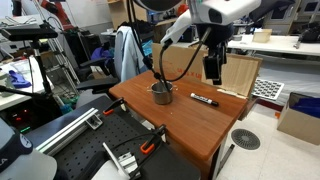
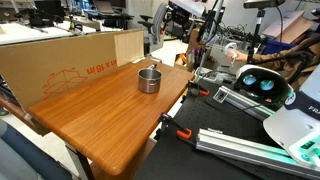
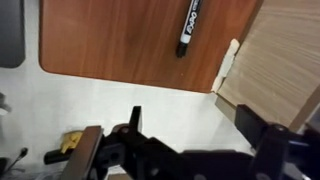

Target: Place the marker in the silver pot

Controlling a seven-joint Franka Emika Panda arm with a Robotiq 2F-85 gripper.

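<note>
My open gripper is hanging past the table's edge [image 3: 130, 81], short of the marker. I should move it in over the marker's black end [image 3: 182, 48] before I lower it to grasp.
The marker [image 1: 205, 99] lies flat on the brown wooden table [image 1: 180, 125], to the right of the silver pot [image 1: 161, 93]. The pot stands upright near the middle of the table and also shows in an exterior view [image 2: 149, 80]. The marker shows at the top of the wrist view [image 3: 188, 27], black with a white label. My gripper [image 1: 212, 68] hangs in the air above and behind the marker, next to a light wood panel. In the wrist view the gripper [image 3: 195, 125] is open and empty, over white floor past the table's edge.
A light wood panel [image 1: 238, 75] stands at the table's far corner and shows in the wrist view [image 3: 285, 60]. A large cardboard box [image 2: 60, 60] lines one long side of the table. Metal rails and orange clamps [image 2: 178, 132] sit below the table edge.
</note>
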